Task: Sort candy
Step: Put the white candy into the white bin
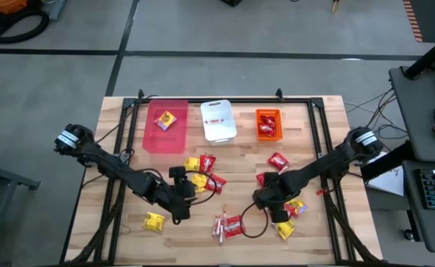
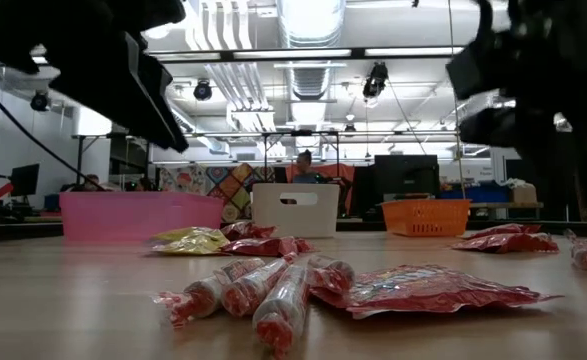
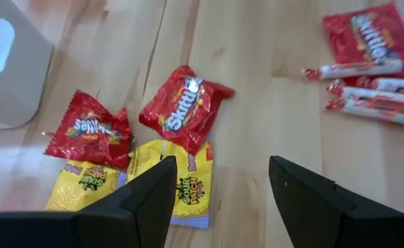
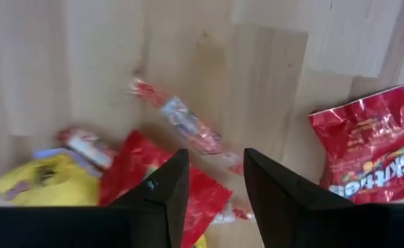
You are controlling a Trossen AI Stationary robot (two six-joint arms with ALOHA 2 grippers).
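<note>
The stick lies on open wood next to the red packet. My right gripper should keep going down until its open fingers are on both sides of the stick's middle (image 4: 188, 125), then close.
Candy lies loose on the wooden table (image 1: 128, 233). A heap of red and yellow packets (image 1: 202, 172) sits mid-table, pinkish sticks (image 1: 223, 225) beside a red packet near the front. My left gripper (image 1: 190, 194) hovers open just short of the heap; its wrist view shows a red Skittles packet (image 3: 184, 103) and a yellow packet (image 3: 188, 186) ahead of the gripper (image 3: 222, 165). My right gripper (image 1: 275, 204) points down, open, over a stick (image 4: 181, 120) and a red packet (image 4: 160, 179), with nothing between its fingers (image 4: 215, 155).
Three bins stand in a row at the far edge: pink (image 1: 165, 133) holding one yellow packet, white (image 1: 218, 121) holding a stick, orange (image 1: 269, 124) holding red packets. A lone yellow packet (image 1: 154, 221) lies front left, a red one (image 1: 278, 160) right of centre, and more candy (image 1: 291, 215) front right.
</note>
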